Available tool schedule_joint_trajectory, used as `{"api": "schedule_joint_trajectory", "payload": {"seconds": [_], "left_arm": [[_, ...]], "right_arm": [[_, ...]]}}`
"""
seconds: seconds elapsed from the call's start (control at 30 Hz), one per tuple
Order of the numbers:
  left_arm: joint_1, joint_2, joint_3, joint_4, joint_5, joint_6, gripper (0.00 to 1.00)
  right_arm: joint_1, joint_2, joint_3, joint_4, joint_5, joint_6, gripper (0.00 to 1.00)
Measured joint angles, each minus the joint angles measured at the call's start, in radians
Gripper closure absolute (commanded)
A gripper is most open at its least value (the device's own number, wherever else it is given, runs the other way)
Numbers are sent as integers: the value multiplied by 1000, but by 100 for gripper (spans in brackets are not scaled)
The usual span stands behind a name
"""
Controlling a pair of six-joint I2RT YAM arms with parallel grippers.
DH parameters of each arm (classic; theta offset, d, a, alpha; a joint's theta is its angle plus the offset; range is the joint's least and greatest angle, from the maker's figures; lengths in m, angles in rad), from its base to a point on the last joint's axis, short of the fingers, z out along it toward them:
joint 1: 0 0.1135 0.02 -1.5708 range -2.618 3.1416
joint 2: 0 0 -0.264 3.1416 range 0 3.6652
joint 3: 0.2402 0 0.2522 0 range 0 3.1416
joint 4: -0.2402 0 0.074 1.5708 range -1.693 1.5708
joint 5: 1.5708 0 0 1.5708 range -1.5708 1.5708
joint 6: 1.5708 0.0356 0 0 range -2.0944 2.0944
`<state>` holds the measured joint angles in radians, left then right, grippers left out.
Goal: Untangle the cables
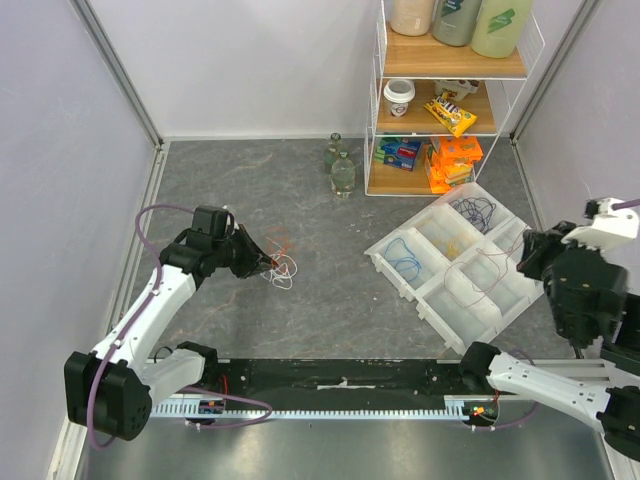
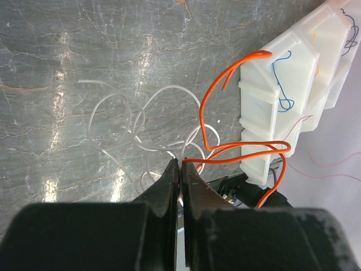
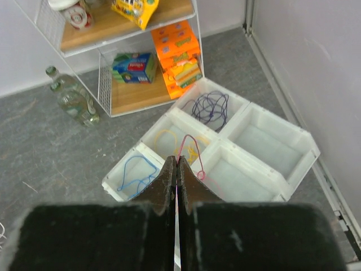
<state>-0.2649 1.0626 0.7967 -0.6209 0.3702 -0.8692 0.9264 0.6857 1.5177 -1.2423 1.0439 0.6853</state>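
Observation:
The red cable [image 1: 472,259] hangs free of the others, so my right gripper should continue lowering it toward the empty compartment [image 1: 458,312] nearest the dark rail and release it there.
A small tangle of white cables [image 1: 283,270] and an orange cable lies on the grey floor left of centre. My left gripper [image 1: 268,262] is at this tangle, shut on the orange cable [image 2: 237,107], whose loops rise in front of the white cables [image 2: 141,121] in the left wrist view. My right gripper [image 3: 176,161] is high above the white divided tray [image 1: 400,268], shut on a thin red cable [image 3: 193,152] that hangs down in a loop. Tray compartments hold a blue cable [image 3: 135,172], a yellow cable [image 3: 166,138] and a purple cable [image 3: 210,107].
A wire shelf rack [image 1: 450,100] with snack packs, boxes and jars stands at the back right. Glass bottles [image 1: 341,170] stand on the floor left of it. A dark rail [image 1: 340,375] runs along the near edge between the arm bases. Walls close both sides.

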Motion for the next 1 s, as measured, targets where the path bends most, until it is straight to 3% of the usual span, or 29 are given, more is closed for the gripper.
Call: {"api": "schedule_joint_trajectory", "payload": {"seconds": [0.2,0.43,0.63,0.77,1.0], "left_arm": [[0,-11,0,-5,-3,0,98],[0,-11,0,-11,-3,0,98],[0,-15,0,-14,-3,0,98],[0,-35,0,-23,-3,0,98],[0,-76,0,-37,-3,0,98]], "right_arm": [[0,-2,-192,-23,-59,134,100],[0,95,-246,-27,-71,203,100],[-14,184,-410,-2,-102,266,100],[-105,249,-446,37,-209,237,100],[-404,272,-545,147,-441,145,100]]}}
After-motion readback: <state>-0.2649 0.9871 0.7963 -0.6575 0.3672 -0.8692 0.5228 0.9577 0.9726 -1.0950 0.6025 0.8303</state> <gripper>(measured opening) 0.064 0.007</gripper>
